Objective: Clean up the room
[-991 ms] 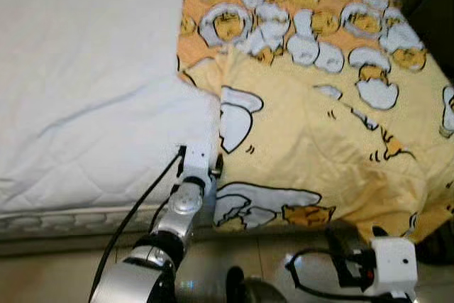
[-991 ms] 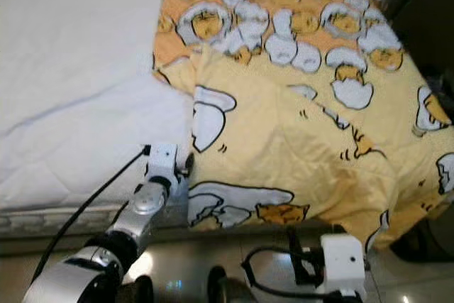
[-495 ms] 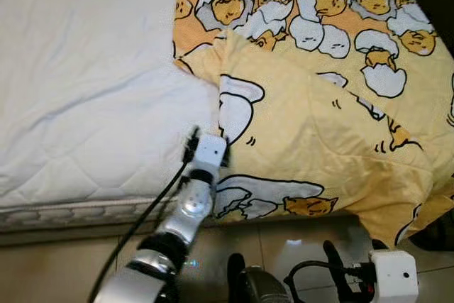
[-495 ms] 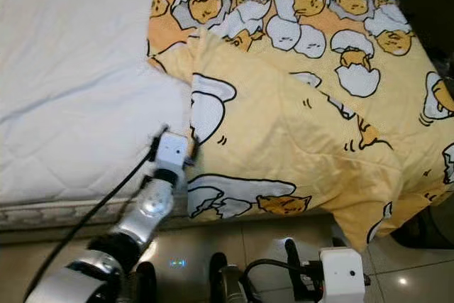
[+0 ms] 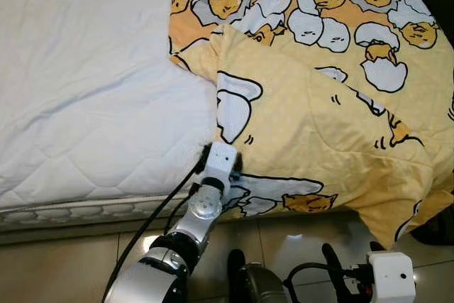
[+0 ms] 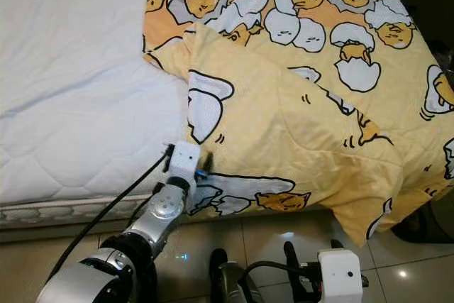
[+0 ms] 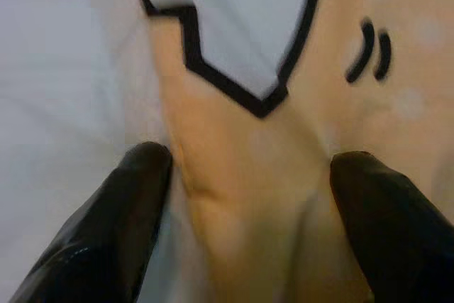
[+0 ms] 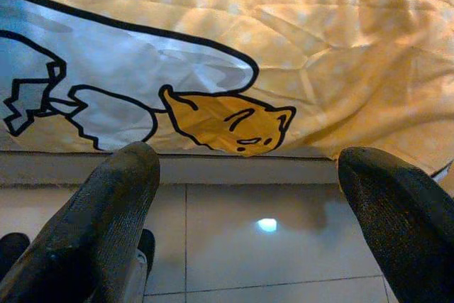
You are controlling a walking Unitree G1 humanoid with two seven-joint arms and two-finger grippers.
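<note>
My gripper will make the yellow blanket [image 5: 284, 122] flatten and hang down the bed's front when it pulls the blanket, because a slanted fold [image 5: 358, 93] cuts off the printed eggs.
A yellow blanket [image 5: 319, 104] printed with cartoon eggs covers the right half of the bed, and its folded-back edge [image 7: 234, 196] lies on the white mattress [image 5: 85, 69]. My left gripper [image 7: 252, 175] reaches up from the floor side to that edge near the bed's front. It is open, with one black finger [image 7: 135, 196] on the mattress side and the other [image 7: 383, 211] on the blanket. In the eye views its white wrist [image 5: 220, 160] sits right at the blanket's border. My right gripper [image 8: 248, 196] hangs low and open over the floor, facing the blanket's hanging hem [image 8: 213, 104].
Glossy beige floor tiles [image 5: 298, 235] run along the front of the bed. The mattress's quilted side [image 5: 71, 211] faces me. A black cable [image 5: 152, 218] trails along my left arm. A dark object [image 5: 440, 225] stands at the bed's right corner.
My left gripper has moved right from the bare mattress onto the blanket's edge. The camera has shifted a little, and my right wrist now sits lower in the picture.
</note>
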